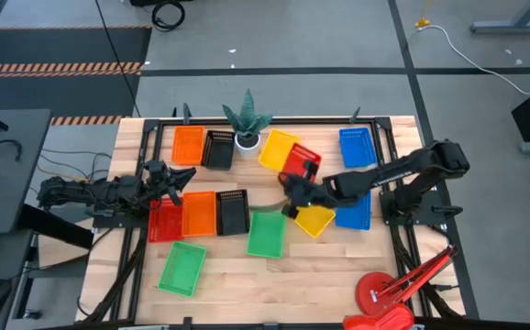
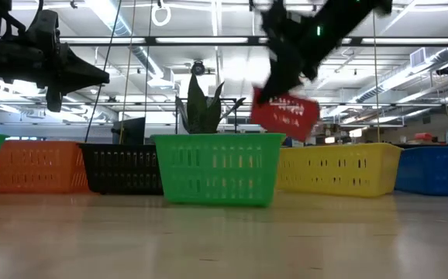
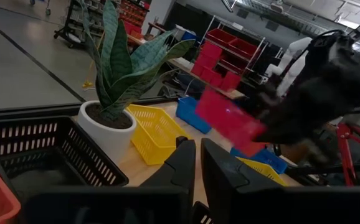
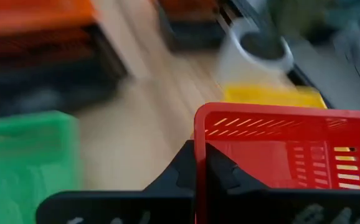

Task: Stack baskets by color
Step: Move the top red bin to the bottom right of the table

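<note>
The held red basket (image 2: 287, 118) hangs free and the wood (image 1: 327, 269) by the lamp is clear. My right gripper should keep carrying the red basket there until it settles.
Small mesh baskets lie in pairs over the wooden table. My right gripper (image 1: 290, 186) is shut on a red basket (image 1: 303, 163) in the air above the middle of the table, seen tilted in the low view (image 2: 286, 115). The other red basket (image 1: 164, 222) rests on the table at the left, next to an orange basket (image 1: 199, 213) and a black one (image 1: 233, 212). A green basket (image 1: 266, 234) lies just below the held one. My left gripper (image 1: 178, 176) hovers slightly open at the left, level and holding nothing (image 3: 198, 160). My right gripper pinches one side wall of the red basket (image 4: 200, 134), one finger inside the basket and one outside. The fingers slant down from the table's right side. The basket hangs lifted clear of the table and tilted, its open side toward the wrist camera.
A white pot with a spiky plant (image 1: 247, 126) stands at the far edge between a black basket (image 1: 217, 148) and a yellow one (image 1: 277, 149). Blue baskets (image 1: 357, 147) and a yellow one (image 1: 315, 220) lie at the right. A red clamp lamp (image 1: 389, 291) sits at the near right corner.
</note>
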Available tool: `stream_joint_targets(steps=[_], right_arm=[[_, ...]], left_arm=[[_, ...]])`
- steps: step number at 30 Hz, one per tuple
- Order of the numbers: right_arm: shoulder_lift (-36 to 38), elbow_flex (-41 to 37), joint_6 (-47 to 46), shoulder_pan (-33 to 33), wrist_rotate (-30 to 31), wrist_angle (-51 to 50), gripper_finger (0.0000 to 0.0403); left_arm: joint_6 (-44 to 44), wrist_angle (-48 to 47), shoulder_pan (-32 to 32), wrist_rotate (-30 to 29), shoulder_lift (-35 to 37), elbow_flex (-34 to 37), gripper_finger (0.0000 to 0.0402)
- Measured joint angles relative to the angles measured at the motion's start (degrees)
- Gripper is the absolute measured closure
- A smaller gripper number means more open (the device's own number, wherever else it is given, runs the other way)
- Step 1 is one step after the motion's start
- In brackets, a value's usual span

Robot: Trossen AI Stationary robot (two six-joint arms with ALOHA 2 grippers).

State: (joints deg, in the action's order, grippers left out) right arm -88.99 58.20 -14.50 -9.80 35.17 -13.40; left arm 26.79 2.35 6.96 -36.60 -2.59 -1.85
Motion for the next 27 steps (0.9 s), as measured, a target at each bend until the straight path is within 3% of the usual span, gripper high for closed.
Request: stream_joint_targets(steps=[3,5,11,15,18,23,27], right_arm=[[0.02,3.97,2.74,-4.46,-0.84,0.05,0.0397],[0.06,6.1,4.65,-7.49,-4.96,0.08,0.0397],[0.09,7.46,7.01,-16.37,-30.58,-0.18,0.0396],[0.07,6.06,1.88,-22.61,-39.71,-0.96,0.0396],[0.07,5.37,-3.91,-27.13,-39.78,-0.74,0.0396],[0.07,3.04,-11.45,-32.51,-31.89,-0.47,0.0396],[0.02,-1.23,-16.48,-34.81,-28.99,0.45,0.0392]], left_arm=[[0.04,0.0,0.0,0.0,-0.02,0.0,0.037],[0.04,0.0,0.0,0.0,0.0,0.0,0.0367],[0.04,0.0,0.0,0.0,-0.01,0.0,0.0364],[0.07,0.0,0.0,0.0,-0.02,0.0,0.0368],[0.07,0.0,0.0,0.0,-0.01,-0.01,0.0371],[0.09,0.0,-0.02,0.0,-0.02,0.0,0.0368],[0.09,0.0,0.0,0.0,0.0,0.0,0.0364]])
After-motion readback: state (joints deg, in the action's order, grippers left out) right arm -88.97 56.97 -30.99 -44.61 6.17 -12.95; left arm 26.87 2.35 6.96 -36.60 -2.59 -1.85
